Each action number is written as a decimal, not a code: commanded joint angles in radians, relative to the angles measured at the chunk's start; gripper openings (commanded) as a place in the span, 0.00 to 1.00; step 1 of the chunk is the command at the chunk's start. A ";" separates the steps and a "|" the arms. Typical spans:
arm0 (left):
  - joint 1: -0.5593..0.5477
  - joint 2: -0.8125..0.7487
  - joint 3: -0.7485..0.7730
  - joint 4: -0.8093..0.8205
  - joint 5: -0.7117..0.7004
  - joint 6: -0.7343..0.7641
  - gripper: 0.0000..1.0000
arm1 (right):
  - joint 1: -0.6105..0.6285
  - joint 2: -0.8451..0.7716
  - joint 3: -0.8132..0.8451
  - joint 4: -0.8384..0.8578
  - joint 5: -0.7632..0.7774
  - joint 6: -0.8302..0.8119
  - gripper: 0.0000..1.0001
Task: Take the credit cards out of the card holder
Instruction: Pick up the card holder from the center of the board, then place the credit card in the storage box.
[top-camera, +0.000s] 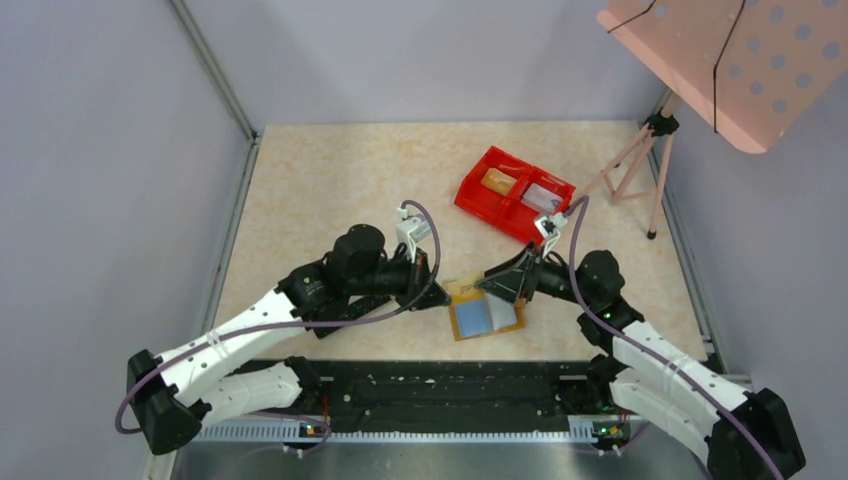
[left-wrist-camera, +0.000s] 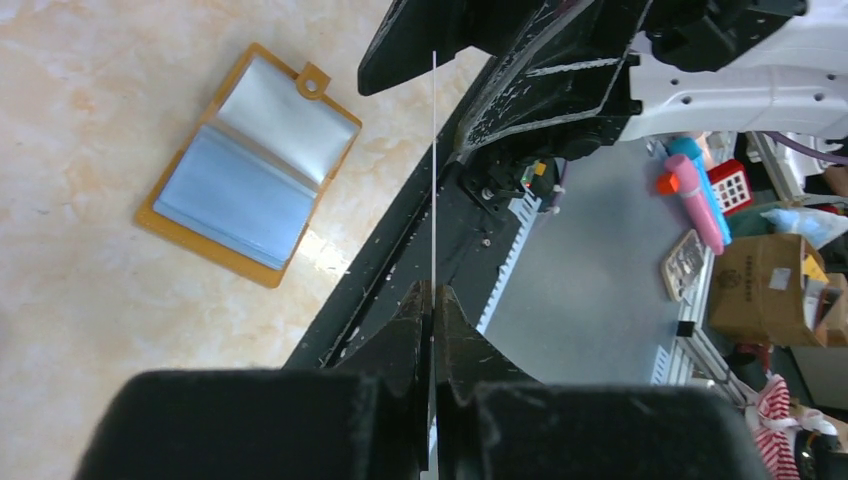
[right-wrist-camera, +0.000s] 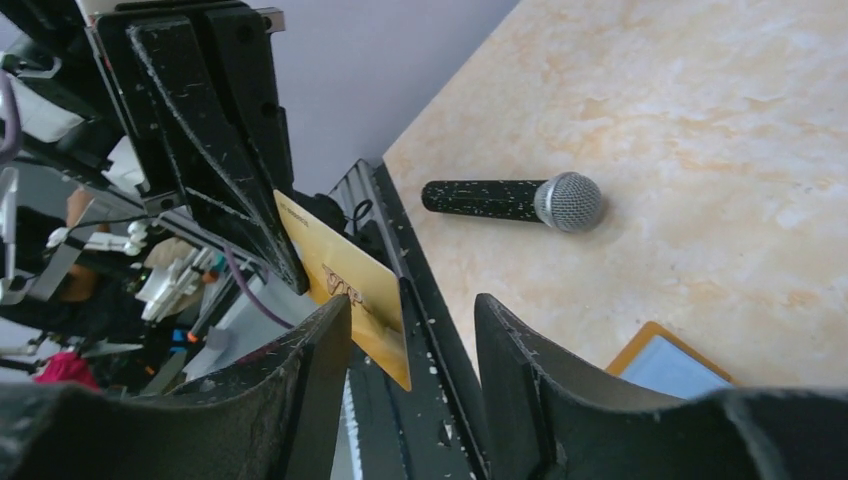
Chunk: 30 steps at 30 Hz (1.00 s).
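Next, I take the card's loose end (right-wrist-camera: 386, 322) from my left gripper with my right gripper and carry the card to the red tray (top-camera: 512, 196), because the tray is on my right gripper's side.
The tan card holder (top-camera: 483, 313) lies open on the table, its light-blue and grey inside up; it also shows in the left wrist view (left-wrist-camera: 250, 170). My left gripper (top-camera: 430, 285) is shut on a yellow-gold credit card (right-wrist-camera: 345, 285) and holds it above the table. In the left wrist view the card is a thin edge-on line (left-wrist-camera: 433, 150) rising from the shut left gripper (left-wrist-camera: 433, 292). My right gripper (right-wrist-camera: 412, 305) is open. The card's free end stands between its jaws, close to one finger (right-wrist-camera: 320, 340). Both grippers meet just above the holder.
A red two-compartment tray (top-camera: 470, 190) at the back right holds a yellowish card (top-camera: 497, 180) and a pale card (top-camera: 542, 197). A black microphone (right-wrist-camera: 510, 200) lies on the table. A pink stand on a tripod (top-camera: 640, 160) is at the far right. A black rail (top-camera: 440, 385) runs along the front edge.
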 joint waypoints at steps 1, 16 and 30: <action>0.014 -0.019 -0.009 0.079 0.076 -0.036 0.00 | -0.012 0.046 -0.008 0.200 -0.113 0.069 0.47; 0.058 -0.006 0.003 -0.024 -0.076 -0.023 0.52 | -0.047 -0.026 0.014 0.102 0.004 0.149 0.00; 0.059 0.016 0.162 -0.358 -0.547 0.216 0.99 | -0.183 0.313 0.403 -0.297 0.357 0.096 0.00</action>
